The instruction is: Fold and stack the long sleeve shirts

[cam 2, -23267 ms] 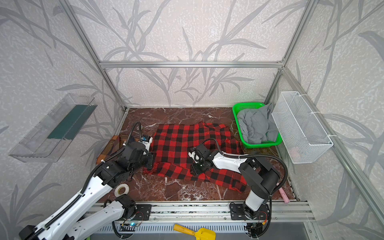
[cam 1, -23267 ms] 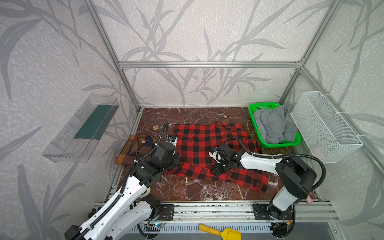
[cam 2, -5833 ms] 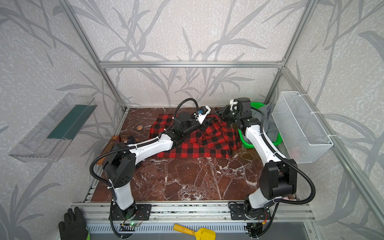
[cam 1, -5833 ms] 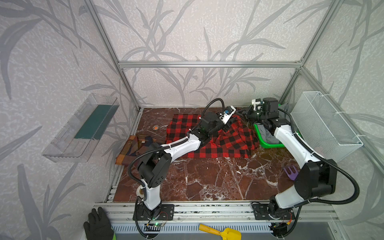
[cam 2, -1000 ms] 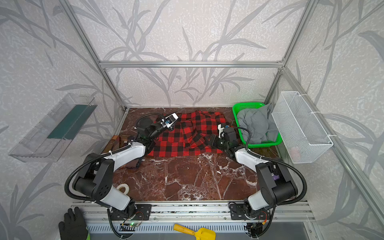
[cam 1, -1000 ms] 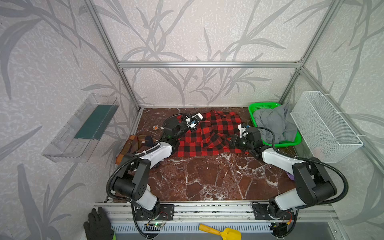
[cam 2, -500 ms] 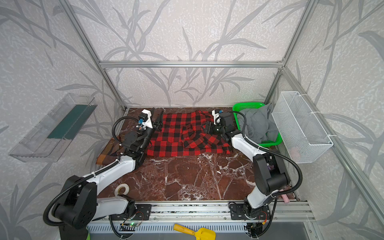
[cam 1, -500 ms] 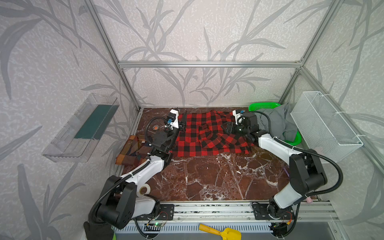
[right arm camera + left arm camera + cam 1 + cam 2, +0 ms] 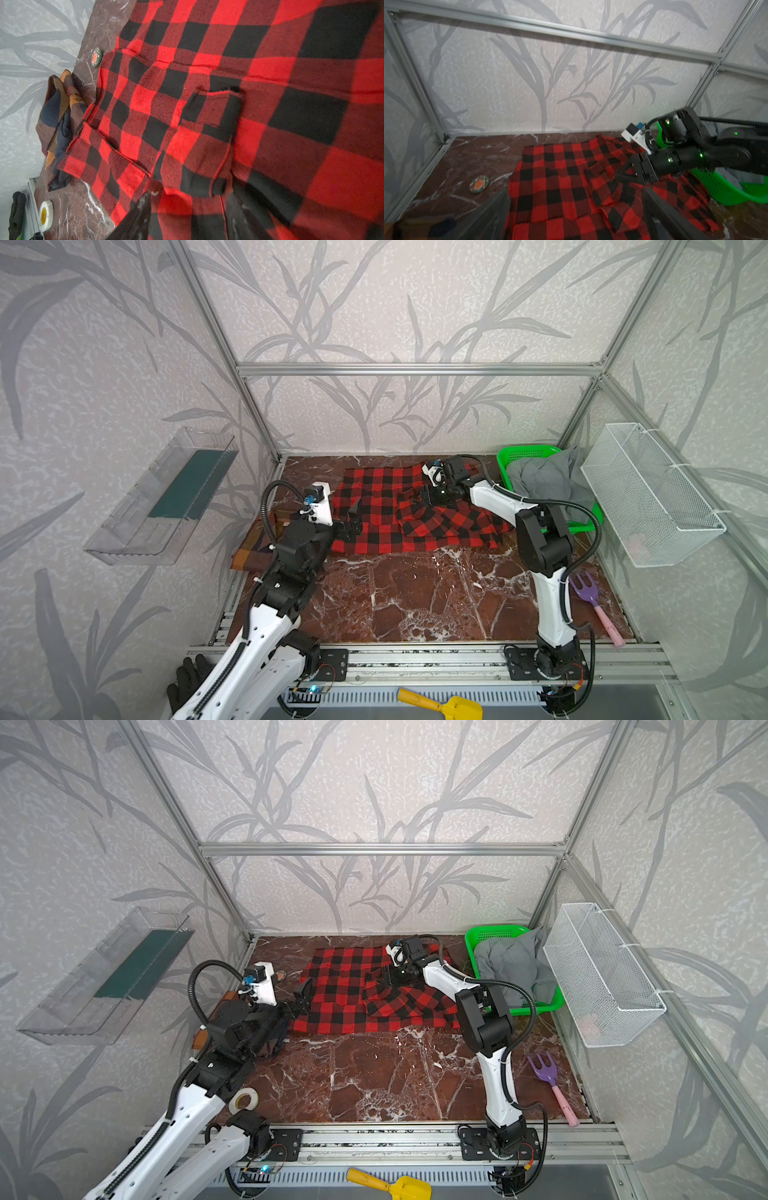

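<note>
My right gripper is about to pinch the rumpled sleeve, bunched over the shirt's body, near the cuff, raise it high and lay it back over the shirt.
The red-and-black check shirt lies spread at the back of the table in both top views, with a rumpled sleeve folded over its right half. My left gripper is open at the shirt's left edge, holding nothing. My right gripper hovers low over the sleeve fold with its fingers apart and cloth lying under them. The brown, orange and navy plaid shirt lies bunched at the table's left edge, partly hidden by my left arm.
A green basket of grey cloth stands back right, beside a white wire basket on the wall. A purple fork, a tape roll and a round badge lie on the marble.
My left gripper has let go of the shirt's left edge, opened wide and drawn back. My right gripper has moved left over the sleeve. The shirt lies flatter than a second ago.
</note>
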